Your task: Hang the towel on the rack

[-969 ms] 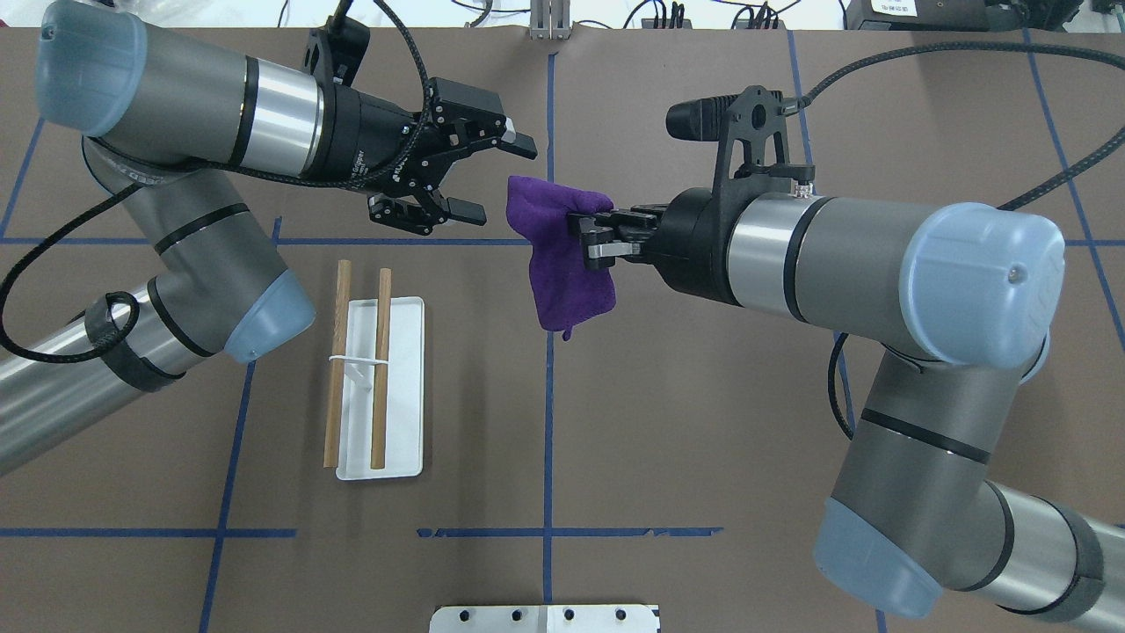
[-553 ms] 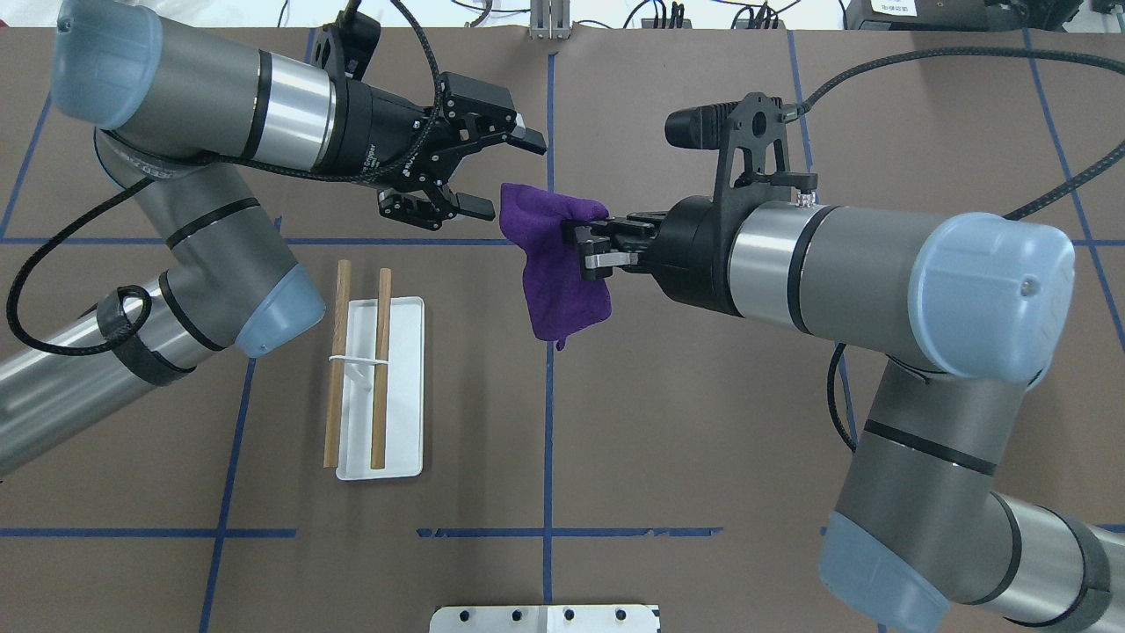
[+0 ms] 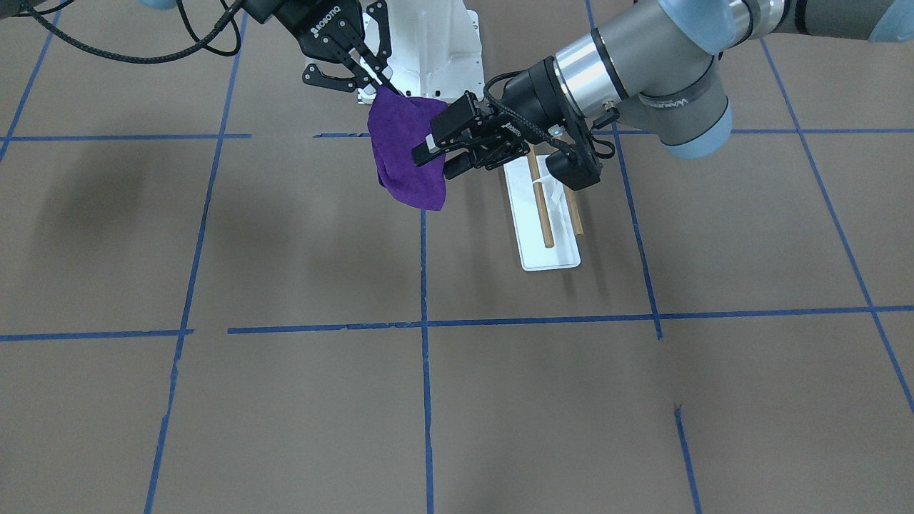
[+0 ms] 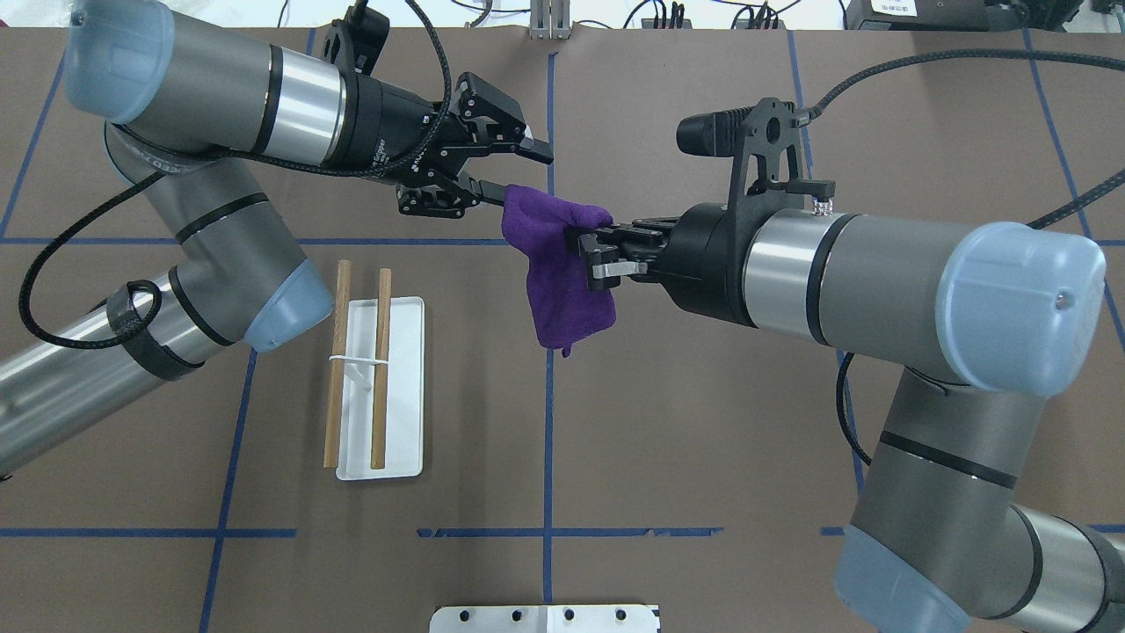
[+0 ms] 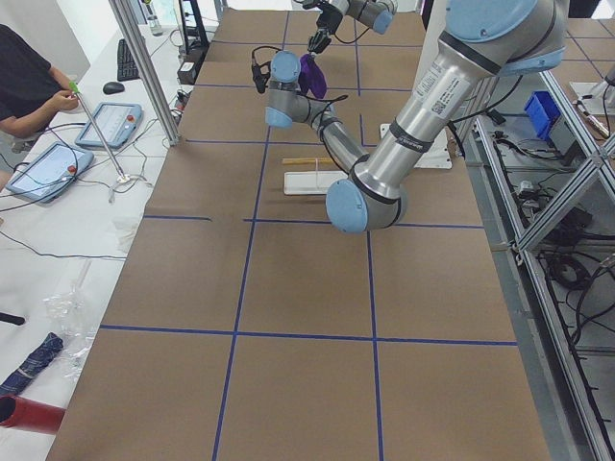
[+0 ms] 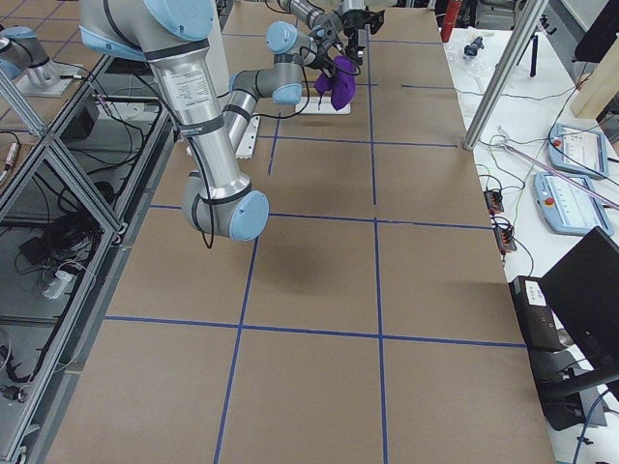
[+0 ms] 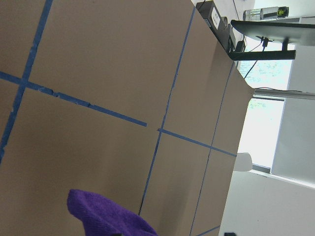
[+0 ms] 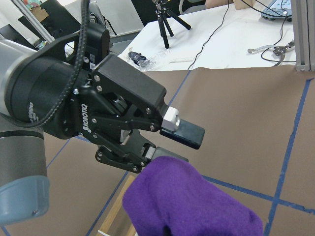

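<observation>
The towel (image 3: 400,147) will drop down around the pinch when I carry it with my left gripper, because it is limp cloth (image 3: 430,193), now hanging loosely from my right gripper.
The deep-purple towel (image 4: 562,272) hangs above the table, pinched at its upper edge by my shut right gripper (image 4: 591,252). It also shows in the front view (image 3: 403,153) and the right wrist view (image 8: 192,209). My left gripper (image 4: 520,174) is open, with its fingers on either side of the towel's far-left corner; the lower finger touches the cloth edge. In the right wrist view the left gripper (image 8: 183,147) stands open just above the towel. The rack (image 4: 400,396), a white tray with two wooden dowels (image 4: 381,352), stands on the table below the left arm.
A white bolted metal pedestal (image 4: 545,618) sits at the near table edge, also in the front view (image 3: 435,50). Blue tape lines cross the brown table. An operator (image 5: 29,82) sits at a side table with tablets.
My left gripper has moved right, toward the towel; its open fingers now straddle the towel's corner. The right gripper with the towel has shifted only slightly.
</observation>
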